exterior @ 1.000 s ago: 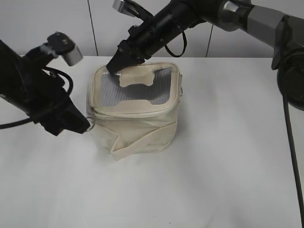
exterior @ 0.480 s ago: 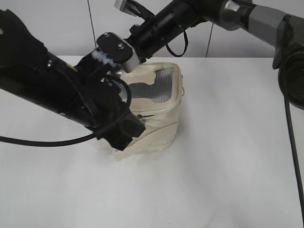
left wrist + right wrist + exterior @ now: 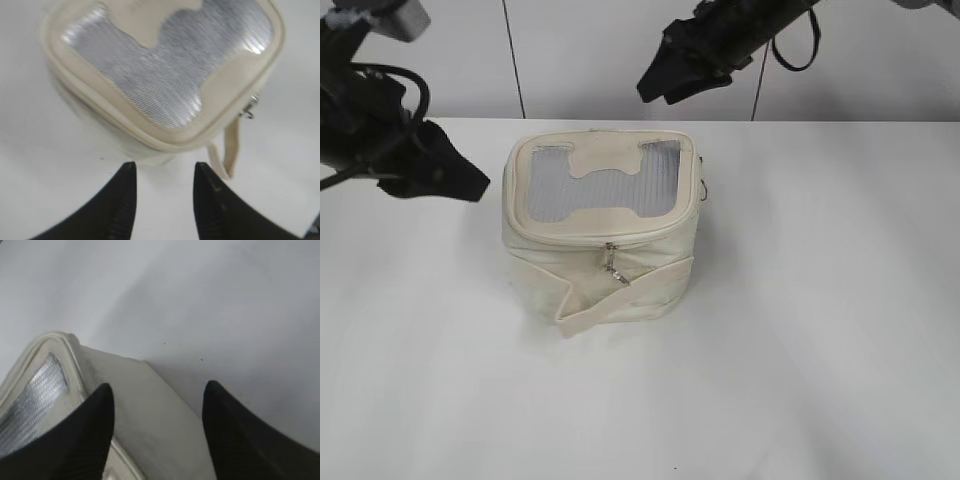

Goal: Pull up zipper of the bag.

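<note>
I should hold the bag's back rim with my left gripper while my right gripper pulls the ring forward, because the bag stands unheld with its ring pull at the bag's side.
The cream bag stands upright mid-table, its grey mesh top and H-shaped patch facing up. The zipper track runs round the top rim and looks closed along the front. One silver slider hangs at the front middle; a ring pull shows at the right side. My left gripper is open and empty, left of the bag and clear of it. In the left wrist view its jaws stand apart before the bag, with a slider at the right. My right gripper is open and empty, above and behind the bag; in its wrist view it hangs over the bag's corner.
The white table spreads round the bag. A white panelled wall stands behind the table. The folded strap band juts out at the bag's front.
My left arm swept across the bag's front, then drew back to the left, open. The slider went from the left front corner to the front middle. My right gripper lifted off the bag's back edge.
</note>
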Robot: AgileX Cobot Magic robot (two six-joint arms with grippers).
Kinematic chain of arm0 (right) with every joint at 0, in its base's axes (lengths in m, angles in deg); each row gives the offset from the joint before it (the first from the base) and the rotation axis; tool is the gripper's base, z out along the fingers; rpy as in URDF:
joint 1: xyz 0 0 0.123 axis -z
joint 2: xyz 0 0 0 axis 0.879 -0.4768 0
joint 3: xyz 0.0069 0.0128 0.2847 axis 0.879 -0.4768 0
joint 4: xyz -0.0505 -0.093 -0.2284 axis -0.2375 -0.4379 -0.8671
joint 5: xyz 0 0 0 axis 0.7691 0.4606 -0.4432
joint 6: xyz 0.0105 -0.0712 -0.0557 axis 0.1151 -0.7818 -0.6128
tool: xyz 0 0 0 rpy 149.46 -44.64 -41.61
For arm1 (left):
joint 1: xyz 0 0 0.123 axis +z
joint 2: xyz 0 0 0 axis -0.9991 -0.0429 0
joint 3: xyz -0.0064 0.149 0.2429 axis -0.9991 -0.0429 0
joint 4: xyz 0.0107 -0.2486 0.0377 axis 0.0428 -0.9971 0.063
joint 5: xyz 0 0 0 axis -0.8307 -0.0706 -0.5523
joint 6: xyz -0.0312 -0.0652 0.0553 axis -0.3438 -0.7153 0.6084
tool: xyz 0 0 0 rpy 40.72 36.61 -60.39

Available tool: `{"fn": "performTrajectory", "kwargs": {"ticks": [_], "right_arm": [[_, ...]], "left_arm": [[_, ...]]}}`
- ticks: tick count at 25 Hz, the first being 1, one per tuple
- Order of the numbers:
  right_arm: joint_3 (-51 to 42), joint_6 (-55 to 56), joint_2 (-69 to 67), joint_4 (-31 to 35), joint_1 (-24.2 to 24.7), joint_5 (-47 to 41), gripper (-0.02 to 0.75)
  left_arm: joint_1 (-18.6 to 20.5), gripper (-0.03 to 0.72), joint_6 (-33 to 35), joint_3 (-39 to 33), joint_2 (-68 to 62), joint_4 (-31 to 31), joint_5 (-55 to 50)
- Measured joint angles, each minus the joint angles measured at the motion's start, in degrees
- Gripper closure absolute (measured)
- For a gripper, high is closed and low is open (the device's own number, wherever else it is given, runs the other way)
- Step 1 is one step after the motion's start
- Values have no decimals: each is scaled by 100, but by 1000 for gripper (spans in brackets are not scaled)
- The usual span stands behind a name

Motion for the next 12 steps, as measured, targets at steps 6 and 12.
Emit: {"fn": "performTrajectory", "kwargs": {"ticks": [6, 12], "right_arm": [[-1510, -193, 516, 722, 888, -54, 369], [-5898, -2925, 2601, 2880, 1554, 1761, 448]], "left_arm": [[176, 391, 465, 1427, -1168, -165, -359], [160, 333, 1230, 3902, -2976, -961, -1446]]}}
